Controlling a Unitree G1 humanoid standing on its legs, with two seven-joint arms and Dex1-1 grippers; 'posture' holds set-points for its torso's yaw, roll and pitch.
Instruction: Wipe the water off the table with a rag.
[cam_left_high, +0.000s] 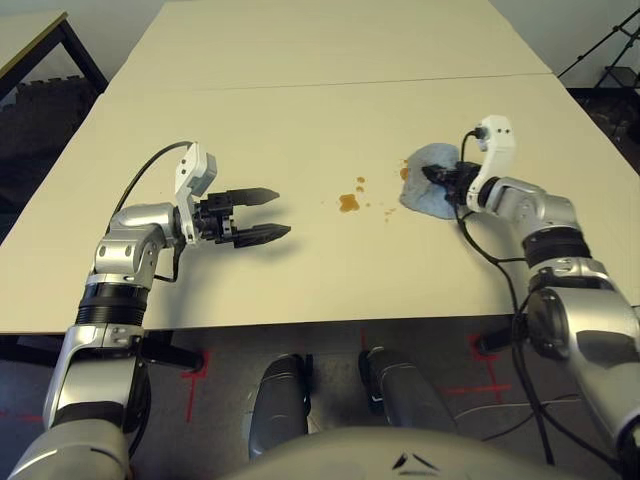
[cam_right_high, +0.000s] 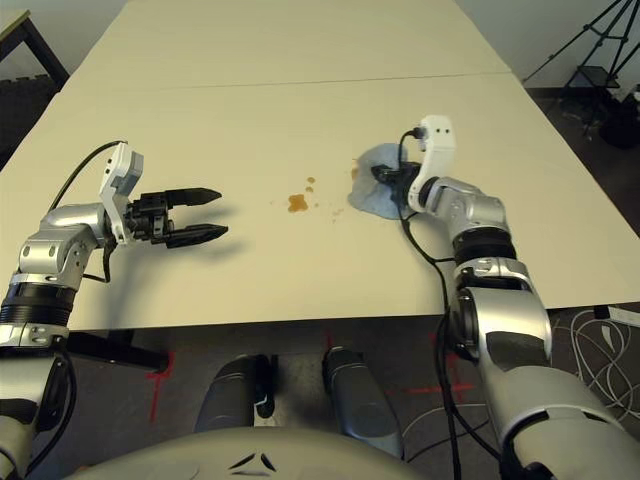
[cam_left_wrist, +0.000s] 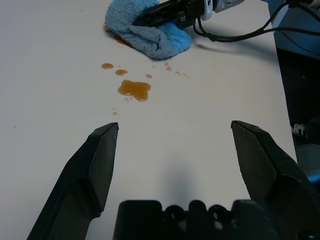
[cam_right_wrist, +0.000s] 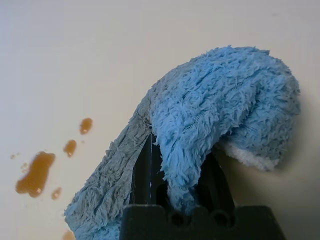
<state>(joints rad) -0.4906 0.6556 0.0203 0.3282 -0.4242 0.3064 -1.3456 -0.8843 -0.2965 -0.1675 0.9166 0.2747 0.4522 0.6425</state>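
I should turn my right gripper back and wipe the rag across the blotch and drops (cam_left_high: 348, 203), because the amber blotch of water is away from the rag's edge (cam_left_high: 405, 192).
The light blue rag (cam_left_high: 422, 188) lies bunched on the pale table (cam_left_high: 300, 110), right of centre. My right gripper (cam_left_high: 437, 174) is shut on the rag, and the cloth drapes over its black fingers (cam_right_wrist: 150, 172). The spill is an amber blotch (cam_left_high: 348, 202) with smaller drops around it, a short way left of the rag. One amber drop (cam_left_high: 404, 172) touches the rag's left edge. My left gripper (cam_left_high: 281, 212) hovers open over bare table, left of the spill and pointing toward it (cam_left_wrist: 134, 89). Nothing is between its fingers.
A seam (cam_left_high: 330, 82) crosses the table behind both arms. A black cable (cam_left_high: 480, 250) loops from my right wrist across the table to its front edge. A second table (cam_left_high: 30, 40) stands at the far left, and a tripod (cam_right_high: 590, 50) at the far right.
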